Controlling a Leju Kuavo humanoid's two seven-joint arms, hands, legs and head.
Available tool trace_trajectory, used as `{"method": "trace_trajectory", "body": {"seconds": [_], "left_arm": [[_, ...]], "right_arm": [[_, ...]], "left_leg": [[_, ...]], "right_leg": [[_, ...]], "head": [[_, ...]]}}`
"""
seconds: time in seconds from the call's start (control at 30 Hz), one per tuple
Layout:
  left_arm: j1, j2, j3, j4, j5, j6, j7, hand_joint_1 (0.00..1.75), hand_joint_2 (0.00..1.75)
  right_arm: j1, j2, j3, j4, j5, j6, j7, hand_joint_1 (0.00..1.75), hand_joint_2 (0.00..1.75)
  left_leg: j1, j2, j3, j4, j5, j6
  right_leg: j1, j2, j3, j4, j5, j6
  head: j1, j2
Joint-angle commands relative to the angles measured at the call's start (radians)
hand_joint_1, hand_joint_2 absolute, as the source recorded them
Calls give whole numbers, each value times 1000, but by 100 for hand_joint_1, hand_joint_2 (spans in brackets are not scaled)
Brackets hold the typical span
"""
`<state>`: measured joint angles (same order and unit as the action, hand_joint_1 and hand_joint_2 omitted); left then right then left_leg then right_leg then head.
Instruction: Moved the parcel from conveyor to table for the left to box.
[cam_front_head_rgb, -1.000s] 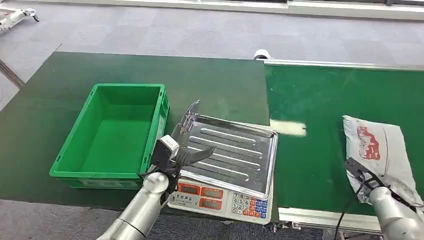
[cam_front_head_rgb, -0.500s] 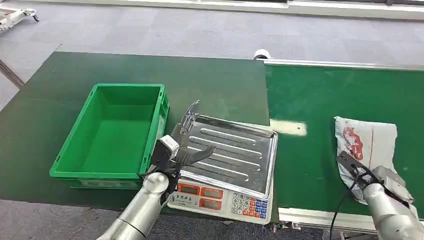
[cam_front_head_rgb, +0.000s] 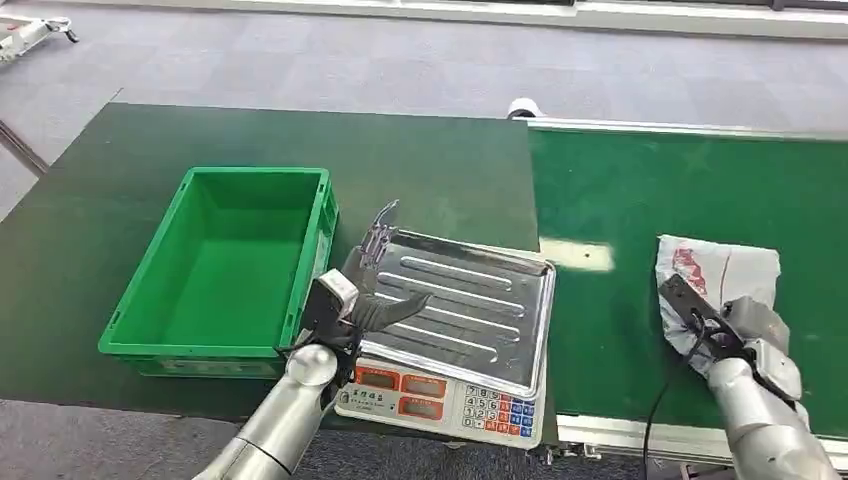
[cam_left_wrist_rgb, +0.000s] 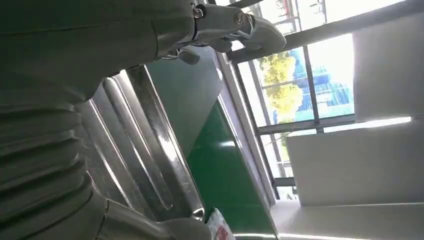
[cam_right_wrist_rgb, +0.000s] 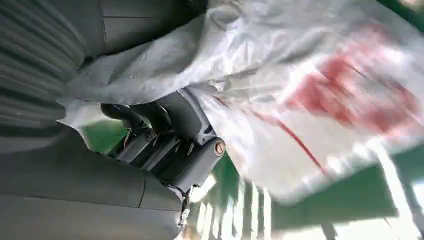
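Note:
My gripper will make the parcel (cam_front_head_rgb: 737, 262) fold over and bunch up when it carries it to the scale, because the parcel lies spread out with a wrinkled, loose edge (cam_front_head_rgb: 672, 318).
The parcel (cam_front_head_rgb: 720, 272), a crumpled white bag with red print, is on the green conveyor belt (cam_front_head_rgb: 640, 190) at its near right. My right hand (cam_front_head_rgb: 738, 335) grips its near edge. In the right wrist view the dark fingers (cam_right_wrist_rgb: 170, 135) curl under the bag (cam_right_wrist_rgb: 310, 75) while the thumb lies on top. My left hand (cam_front_head_rgb: 365, 290) hovers over the left edge of the scale's steel tray (cam_front_head_rgb: 480, 310), fingers spread and holding nothing. The left wrist view shows those fingers (cam_left_wrist_rgb: 225, 27) above the tray (cam_left_wrist_rgb: 140, 145), with a corner of the parcel (cam_left_wrist_rgb: 218, 227) far off.
An empty green crate (cam_front_head_rgb: 230, 270) stands on the dark green table (cam_front_head_rgb: 300, 140), left of the scale. The scale's keypad (cam_front_head_rgb: 500, 410) faces the table's near edge. A pale patch of reflected light shows on the belt between scale and parcel.
My right hand has pulled the parcel leftward along the belt, toward the scale, and the bag has bunched up. The left arm has not moved.

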<state>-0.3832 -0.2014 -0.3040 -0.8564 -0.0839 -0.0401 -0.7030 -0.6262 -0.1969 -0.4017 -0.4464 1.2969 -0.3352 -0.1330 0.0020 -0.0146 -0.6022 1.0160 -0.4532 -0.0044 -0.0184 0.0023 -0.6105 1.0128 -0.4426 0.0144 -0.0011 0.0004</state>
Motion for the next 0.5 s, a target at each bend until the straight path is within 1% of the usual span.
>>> {"method": "trace_trajectory", "body": {"seconds": [0.03,0.07,0.13,0.17,0.2,0.3,0.33,0.37,0.43,0.47,0.5], "left_arm": [[-19,25,-7,21,5,-3,5,0,175],[-19,23,-9,20,5,-6,5,0,175],[-21,22,-11,22,4,-12,5,0,175],[-21,22,-11,22,4,-12,5,0,175],[-21,22,-11,22,4,-12,5,0,175],[-21,22,-11,22,4,-12,5,0,175],[-21,22,-11,22,4,-12,5,0,175],[-22,20,-13,23,3,-14,5,0,175],[-24,15,-20,26,0,-23,5,0,175],[-25,14,-24,28,1,-25,5,0,175],[-32,11,-31,35,0,-24,5,0,175]], "right_arm": [[-15,78,-6,-94,-74,-98,-108,175,175],[-3,99,-38,-134,-161,-119,-199,175,175],[16,107,-34,-170,-186,-159,-243,175,175],[16,107,-34,-170,-186,-159,-243,175,175],[16,107,-34,-170,-186,-159,-243,175,175],[16,107,-34,-170,-186,-159,-243,175,175],[16,107,-34,-170,-186,-159,-243,175,175],[30,115,-36,-197,-215,-176,-276,175,175],[95,154,-47,-328,-359,-244,-424,175,175],[124,162,-32,-385,-403,-244,-445,175,175],[176,176,1,-499,-475,-254,-471,175,175]], "left_leg": [[1,5,3,-1,-1,-1],[1,4,2,-1,-1,-1],[1,3,3,-1,-1,-1],[1,3,2,-1,-1,-1],[1,5,4,-2,-1,-1],[0,2,1,-1,0,0],[1,3,3,-1,-1,-1],[1,4,4,-2,-1,-1],[0,2,2,-1,0,-1],[1,2,1,-1,-1,-1],[1,2,3,-2,-1,-1]], "right_leg": [[1,4,1,-2,1,-2],[1,3,1,-1,0,-1],[1,2,1,-2,0,-1],[1,2,1,-1,0,-1],[1,3,2,-2,0,-2],[1,1,0,-1,0,-1],[1,2,1,-1,0,-1],[1,3,3,-2,0,-2],[1,1,1,-1,0,-1],[1,1,1,-1,0,-1],[1,1,2,-2,0,-2]], "head": [[0,0],[0,0],[0,0],[0,0],[0,0],[0,0],[0,0],[0,0],[0,0],[0,0],[0,0]]}}
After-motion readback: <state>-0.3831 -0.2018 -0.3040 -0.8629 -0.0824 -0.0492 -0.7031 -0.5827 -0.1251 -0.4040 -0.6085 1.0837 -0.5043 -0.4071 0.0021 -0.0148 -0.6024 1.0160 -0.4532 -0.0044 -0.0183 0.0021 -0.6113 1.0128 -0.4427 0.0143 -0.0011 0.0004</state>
